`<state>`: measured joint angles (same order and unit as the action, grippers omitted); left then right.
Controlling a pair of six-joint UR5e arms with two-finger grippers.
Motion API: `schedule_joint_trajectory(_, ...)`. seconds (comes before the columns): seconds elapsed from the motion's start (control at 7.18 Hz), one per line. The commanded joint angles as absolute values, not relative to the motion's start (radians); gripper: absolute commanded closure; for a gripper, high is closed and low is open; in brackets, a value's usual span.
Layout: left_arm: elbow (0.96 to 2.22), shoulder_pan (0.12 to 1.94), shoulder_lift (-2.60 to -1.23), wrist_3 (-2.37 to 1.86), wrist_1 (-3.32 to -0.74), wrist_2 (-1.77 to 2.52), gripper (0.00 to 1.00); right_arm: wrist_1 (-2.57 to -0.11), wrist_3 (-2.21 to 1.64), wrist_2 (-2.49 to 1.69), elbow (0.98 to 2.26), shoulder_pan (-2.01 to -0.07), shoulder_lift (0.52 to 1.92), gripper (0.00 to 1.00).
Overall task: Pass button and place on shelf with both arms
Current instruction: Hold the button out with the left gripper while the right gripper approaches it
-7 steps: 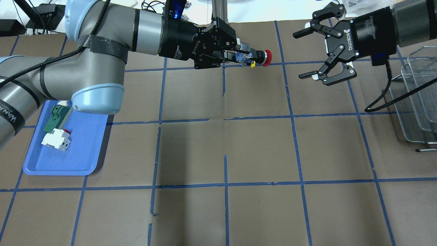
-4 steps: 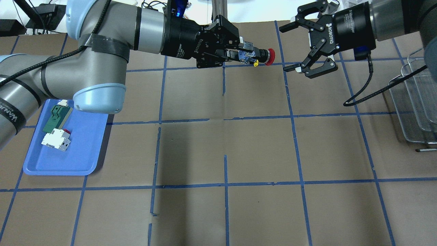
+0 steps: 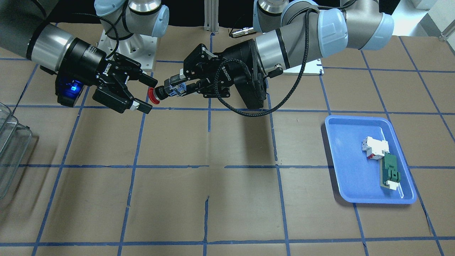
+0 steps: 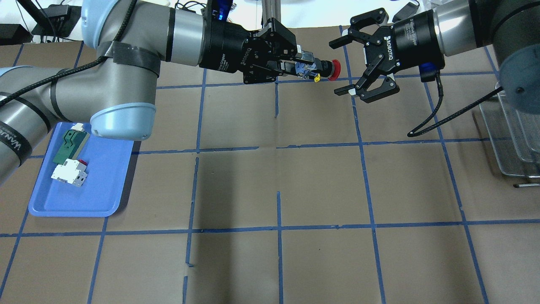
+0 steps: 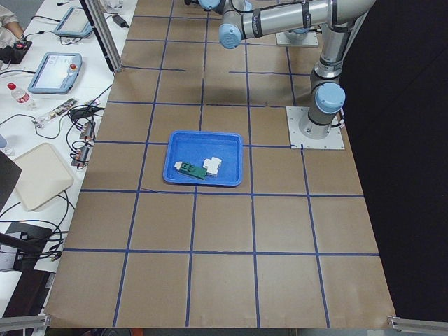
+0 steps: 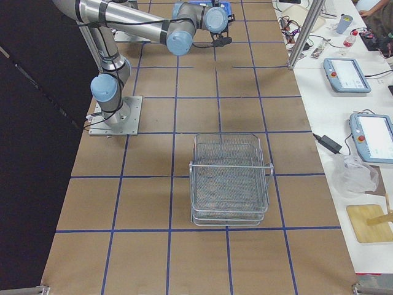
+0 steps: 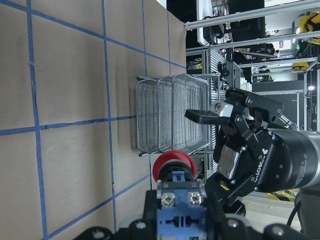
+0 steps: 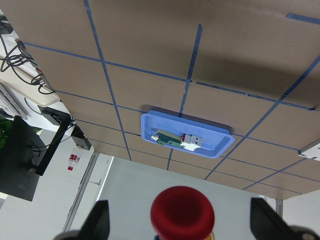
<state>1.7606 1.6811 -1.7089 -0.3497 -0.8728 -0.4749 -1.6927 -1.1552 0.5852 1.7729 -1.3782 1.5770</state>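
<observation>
The red head is joined to the grey-blue block (image 3: 178,89) by the black collar (image 3: 161,92), so the block will come along with the head when I carry the button.
My left gripper (image 4: 301,64) is shut on the grey-blue block at the back of the button (image 4: 333,69) and holds it level above the table's far middle, red head toward the right arm. My right gripper (image 4: 335,67) is open, and its fingertips stand on either side of the red head without touching it. In the front-facing view the button (image 3: 153,96) sits at the mouth of the right gripper (image 3: 147,95). The right wrist view shows the red head (image 8: 182,212) centred between the fingers (image 8: 97,222). The wire-mesh shelf (image 4: 512,126) stands at the right edge.
A blue tray (image 4: 101,194) at the near left holds a white-and-red boxy part (image 4: 69,174) and a flat green part (image 4: 67,147). The brown table (image 4: 278,190) bears blue tape grid lines. The shelf (image 6: 230,178) sits well apart from both grippers.
My right gripper has moved left, toward the button, still open, until its fingertips flank the red head. My left gripper has held the button almost still.
</observation>
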Motion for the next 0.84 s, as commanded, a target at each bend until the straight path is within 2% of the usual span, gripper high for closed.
schedule_joint_trajectory(0.0,1.761,1.681,-1.709,-0.350,-0.873,-0.479,1.00,-1.692,-1.157,0.584,1.781,-1.390,1.580,0.00)
schedule_joint_trajectory(0.56,1.772,1.681,-1.697,-0.351,-0.874,-0.483,1.00,-1.694,-1.158,0.592,1.786,-1.436,1.575,0.00)
schedule_joint_trajectory(0.7,1.770,1.681,-1.701,-0.351,-0.874,-0.483,1.00,-1.695,-1.158,0.591,1.786,-1.436,1.574,0.04)
